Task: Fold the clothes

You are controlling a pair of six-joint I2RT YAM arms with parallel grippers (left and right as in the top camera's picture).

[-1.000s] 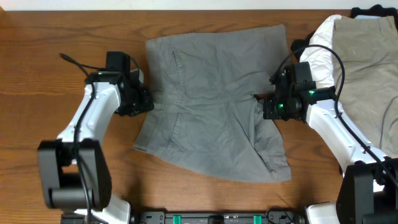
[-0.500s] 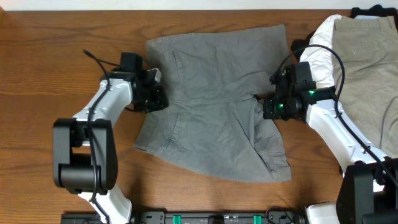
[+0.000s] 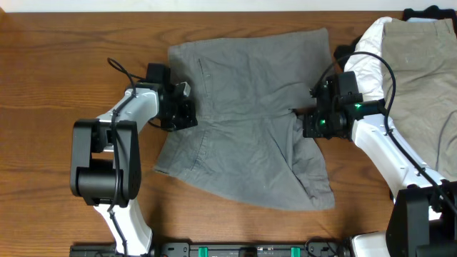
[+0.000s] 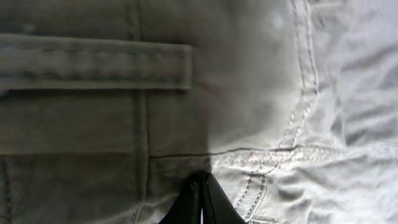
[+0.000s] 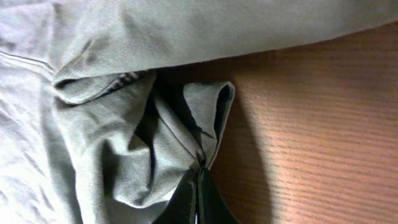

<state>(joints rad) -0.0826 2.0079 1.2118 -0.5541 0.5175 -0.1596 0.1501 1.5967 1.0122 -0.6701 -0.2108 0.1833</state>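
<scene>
The near leg of the grey shorts is bunched up at its corner point(image 3: 295, 134). My right gripper should pull that corner of the leg toward the white garment point(image 3: 368, 75) while my left gripper stays where it is.
Grey shorts point(image 3: 243, 114) lie spread flat on the wooden table point(image 3: 57, 71), with a bunched fold at their right side. My left gripper point(image 3: 187, 114) sits on the shorts' left edge. In the left wrist view its fingers point(image 4: 200, 186) are shut, with the tips pressed into the fabric point(image 4: 280, 74) near a stitched seam and a belt loop. My right gripper point(image 3: 303, 123) is at the shorts' right edge. In the right wrist view its fingers point(image 5: 199, 171) are shut on a pinched fold of the shorts point(image 5: 112, 143).
A pile of other clothes lies at the right edge: a white garment point(image 3: 368, 50) and a beige garment point(image 3: 421, 71) on top of it. Bare wood point(image 5: 323, 124) lies right of the pinched fold.
My left gripper has moved right, from beside the shorts' left edge onto the fabric. The right arm and the shorts have stayed still.
</scene>
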